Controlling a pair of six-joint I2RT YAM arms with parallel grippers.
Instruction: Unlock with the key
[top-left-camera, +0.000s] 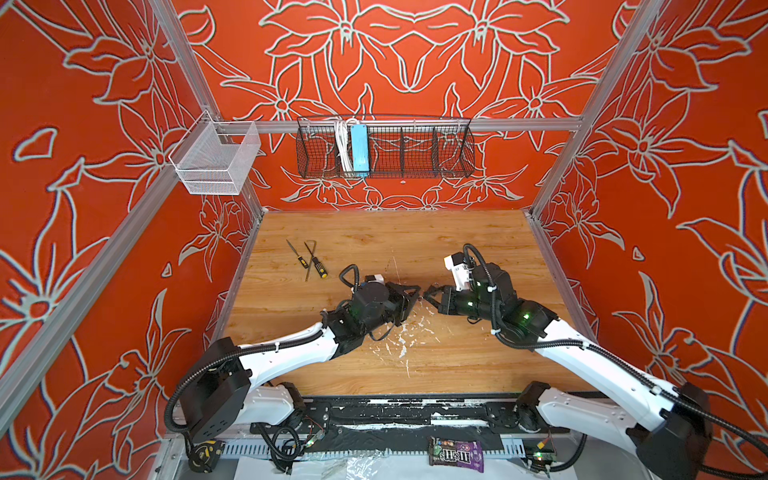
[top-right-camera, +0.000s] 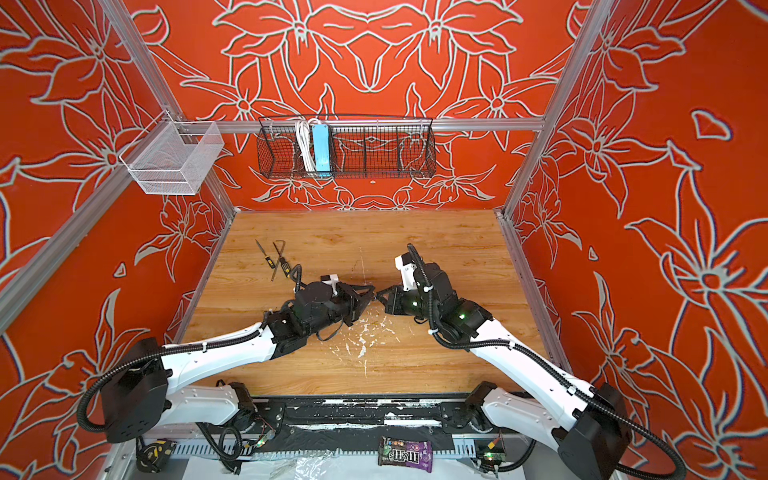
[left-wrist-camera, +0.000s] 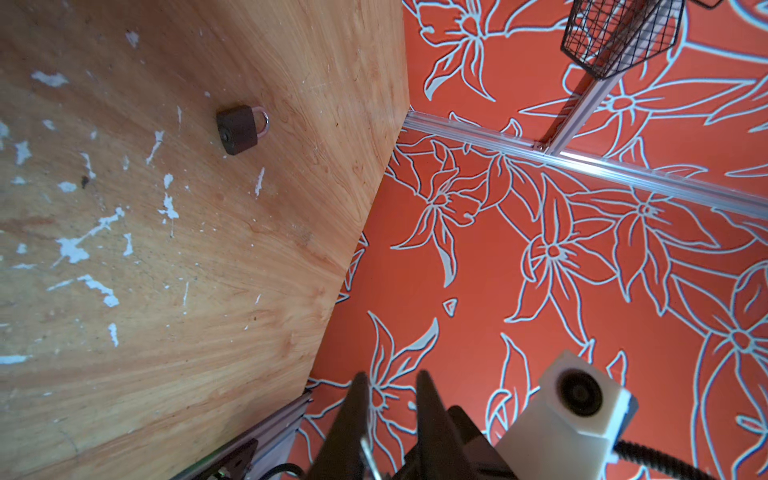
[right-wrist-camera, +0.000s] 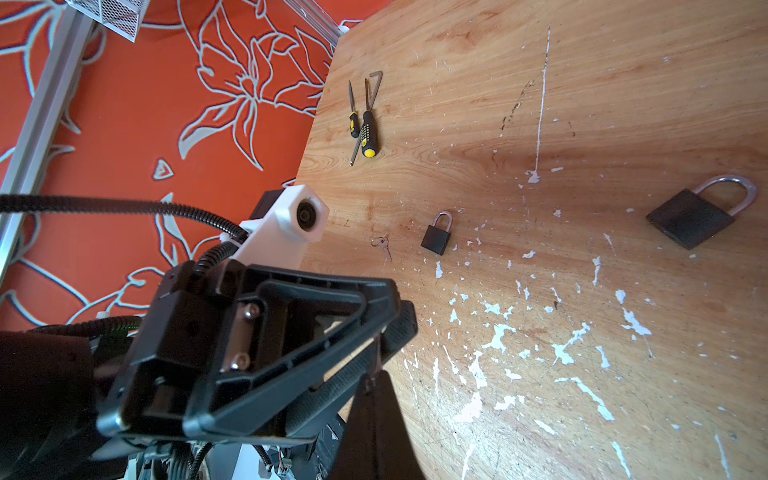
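Note:
The key's thin end (right-wrist-camera: 376, 350) is between my left gripper's open fingers and my right gripper already holds the key by its other end, so my left gripper should close on the key next, before my right gripper lets go of it.
My two grippers meet tip to tip over the middle of the table in both top views, the left gripper (top-left-camera: 417, 292) facing the right gripper (top-left-camera: 429, 296). The right gripper (right-wrist-camera: 376, 376) is shut on a thin silver key (right-wrist-camera: 376, 354) that pokes out of its tips. That key (left-wrist-camera: 368, 451) lies between the left gripper's (left-wrist-camera: 392, 376) narrowed fingers, with a gap still showing beside it. A small dark padlock (right-wrist-camera: 436, 235) and a larger padlock (right-wrist-camera: 702, 212) lie flat on the wood, both shackles closed. The left wrist view shows one padlock (left-wrist-camera: 240, 129), keyhole towards the camera.
A small key (right-wrist-camera: 382, 245) lies beside the small padlock. Two screwdrivers and a hex key (top-left-camera: 311, 262) sit at the table's back left. A black wire basket (top-left-camera: 384, 147) and a white mesh basket (top-left-camera: 216, 160) hang on the frame. Both arms hide the padlocks from both top views.

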